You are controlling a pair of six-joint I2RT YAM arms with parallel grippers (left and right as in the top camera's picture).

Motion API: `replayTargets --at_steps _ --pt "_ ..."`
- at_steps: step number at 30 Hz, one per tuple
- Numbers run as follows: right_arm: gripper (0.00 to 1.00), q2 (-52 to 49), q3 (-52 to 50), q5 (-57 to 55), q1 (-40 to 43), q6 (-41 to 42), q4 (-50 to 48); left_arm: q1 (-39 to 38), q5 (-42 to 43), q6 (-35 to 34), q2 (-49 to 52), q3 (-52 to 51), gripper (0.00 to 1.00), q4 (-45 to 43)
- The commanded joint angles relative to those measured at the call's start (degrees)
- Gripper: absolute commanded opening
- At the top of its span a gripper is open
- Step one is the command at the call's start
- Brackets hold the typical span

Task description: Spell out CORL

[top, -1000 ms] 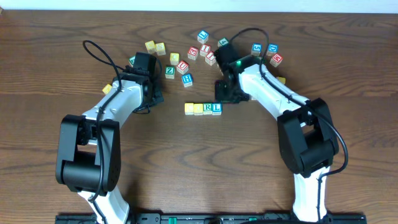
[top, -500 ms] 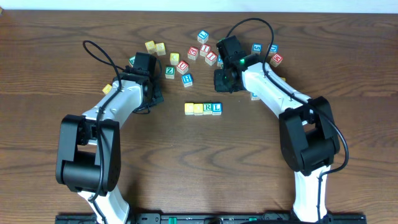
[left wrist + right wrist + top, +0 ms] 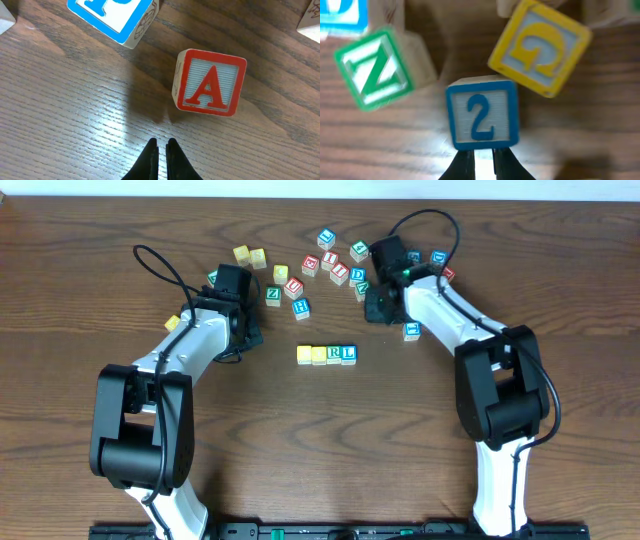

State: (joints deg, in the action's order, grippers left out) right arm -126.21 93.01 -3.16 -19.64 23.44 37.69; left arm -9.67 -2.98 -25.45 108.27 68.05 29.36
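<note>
The row (image 3: 326,355) reads CORL up to the L block, so the robot's right gripper should leave the loose blocks alone and move in next to the L block's loose end (image 3: 357,356).
A row of lettered blocks lies mid-table: two yellow blocks (image 3: 305,354) (image 3: 319,355), an R block (image 3: 334,353) and a blue L block (image 3: 348,353). My right gripper (image 3: 374,308) is up and right of the row, among the loose blocks, apart from the row. In the right wrist view its jaws (image 3: 483,157) are nearly together and empty, just behind a blue "2" block (image 3: 481,114). My left gripper (image 3: 248,332) is left of the row. Its jaws (image 3: 162,150) are shut and empty, with a red A block (image 3: 210,82) just ahead.
Loose letter blocks lie scattered at the back (image 3: 330,265), with yellow ones (image 3: 250,256) at the back left and a blue one (image 3: 411,331) right of the row. A green block (image 3: 374,68) and a yellow G block (image 3: 540,46) flank the "2" block.
My right gripper has drawn back from the L end of the row, up and to the right into the loose blocks. The left arm and the row have not moved.
</note>
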Motion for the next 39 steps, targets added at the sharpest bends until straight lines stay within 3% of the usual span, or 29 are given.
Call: replayTargets --at_steps 1,9,12,18,26,39 --pt "0.1 -0.3 1.0 -1.2 1.2 0.6 -1.6 -0.1 -0.5 0.3 -1.1 -0.2 0.08 0.1" --pt "0.1 0.1 1.2 1.0 1.7 -1.3 -5.6 -0.1 -0.5 2.4 -1.1 -0.2 0.08 0.0" --pt "0.12 2.8 3.0 3.8 1.9 -1.7 -1.6 0.0 1.7 7.4 -1.9 0.9 0.08 1.8" --pt "0.21 9.6 4.2 7.5 1.9 -2.8 8.1 0.1 7.4 7.8 -8.9 3.2 0.08 7.7" --pt "0.14 7.1 1.9 11.8 0.0 -3.2 17.0 0.0 10.7 7.8 -8.3 -0.4 0.08 10.3" --pt "0.1 3.5 0.0 11.6 -4.8 -2.7 16.5 -0.1 20.5 7.8 -0.9 -0.6 0.08 5.7"
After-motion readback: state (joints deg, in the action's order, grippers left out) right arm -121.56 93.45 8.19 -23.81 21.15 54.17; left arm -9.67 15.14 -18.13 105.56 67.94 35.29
